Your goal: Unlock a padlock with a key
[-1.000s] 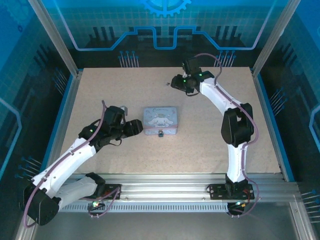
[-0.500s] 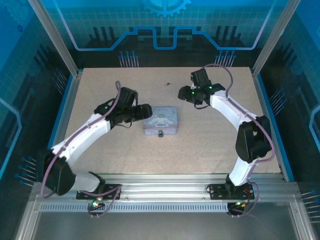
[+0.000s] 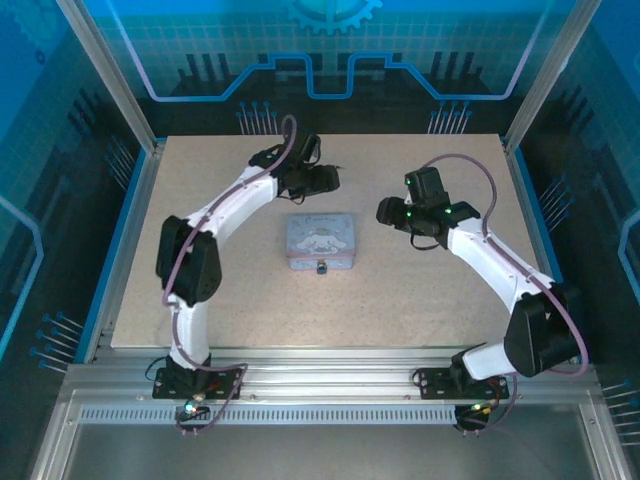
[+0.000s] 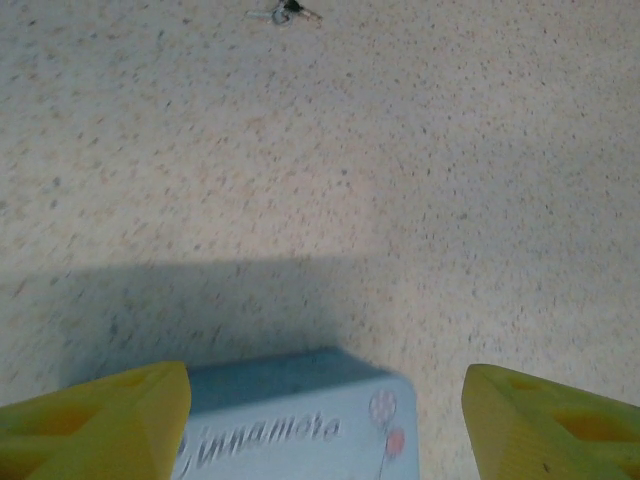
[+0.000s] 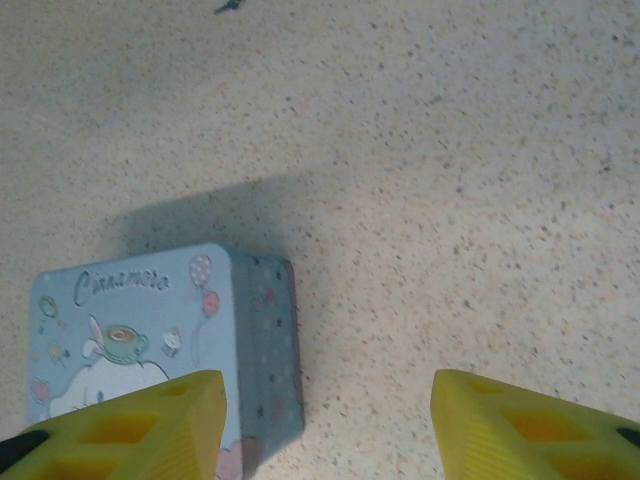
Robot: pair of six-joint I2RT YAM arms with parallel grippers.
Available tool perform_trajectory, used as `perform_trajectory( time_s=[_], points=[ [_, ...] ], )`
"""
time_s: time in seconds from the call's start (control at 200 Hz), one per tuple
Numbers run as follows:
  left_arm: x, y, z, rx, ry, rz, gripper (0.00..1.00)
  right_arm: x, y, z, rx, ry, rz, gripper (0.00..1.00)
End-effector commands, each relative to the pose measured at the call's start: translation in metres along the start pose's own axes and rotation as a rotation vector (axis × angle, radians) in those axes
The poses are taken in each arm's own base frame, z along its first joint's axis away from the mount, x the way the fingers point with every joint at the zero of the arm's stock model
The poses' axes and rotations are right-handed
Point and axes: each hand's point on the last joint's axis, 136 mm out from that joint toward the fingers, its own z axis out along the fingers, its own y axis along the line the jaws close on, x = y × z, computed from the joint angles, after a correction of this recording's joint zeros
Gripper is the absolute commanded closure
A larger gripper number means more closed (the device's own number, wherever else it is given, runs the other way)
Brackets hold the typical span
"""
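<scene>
The open fingers of my left gripper face the keys, with clear tabletop (image 4: 295, 150) up to them, so it should keep going forward and down and close where the keys join (image 4: 284, 12).
The padlock (image 3: 322, 267) is a tiny dark lock hanging at the front edge of the pale-blue cartoon tin (image 3: 320, 240). The key (image 4: 285, 12) is a thin dark sliver lying on the table beyond the tin, also seen as the key (image 5: 228, 6) in the right wrist view. My left gripper (image 3: 333, 181) hovers behind the tin, open, with the tin's far right corner (image 4: 300, 420) between its yellow fingertips (image 4: 95, 420). My right gripper (image 3: 385, 212) hangs to the right of the tin, open (image 5: 330, 425), with bare table between its fingertips and the tin's right side (image 5: 265, 350) just inside the left one.
The speckled beige tabletop (image 3: 420, 290) is bounded by blue rails left and right and a metal frame (image 3: 330, 385) at the near edge. Blue panels stand behind the table.
My left arm swung from the tin's left side up to the back of the table behind it. My right arm drew back from the far centre toward the right of the tin.
</scene>
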Motion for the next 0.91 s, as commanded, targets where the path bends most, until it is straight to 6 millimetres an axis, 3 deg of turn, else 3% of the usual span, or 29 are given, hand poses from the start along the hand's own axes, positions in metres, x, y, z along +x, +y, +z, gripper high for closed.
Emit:
perform_trajectory(
  time_s=[0.0, 0.24, 0.495, 0.72, 0.901],
  points=[
    [-0.008, 0.000, 0.016, -0.025, 0.037, 0.012, 0.27, 0.002, -0.008, -0.009, 0.005, -0.034, 0.012, 0.42],
    [-0.039, -0.004, 0.065, -0.044, 0.018, -0.011, 0.29, 0.026, -0.023, -0.013, 0.009, -0.018, 0.025, 0.42],
    [-0.061, 0.006, 0.114, 0.003, -0.028, -0.093, 0.28, 0.048, -0.035, -0.007, 0.017, 0.013, 0.029, 0.42],
    [-0.067, 0.005, 0.146, 0.041, -0.071, -0.095, 0.27, 0.057, -0.037, 0.004, 0.012, 0.054, 0.033, 0.42],
    [-0.068, 0.014, 0.160, 0.020, -0.092, -0.132, 0.27, 0.057, -0.028, 0.008, -0.043, 0.040, 0.039, 0.42]
  ],
)
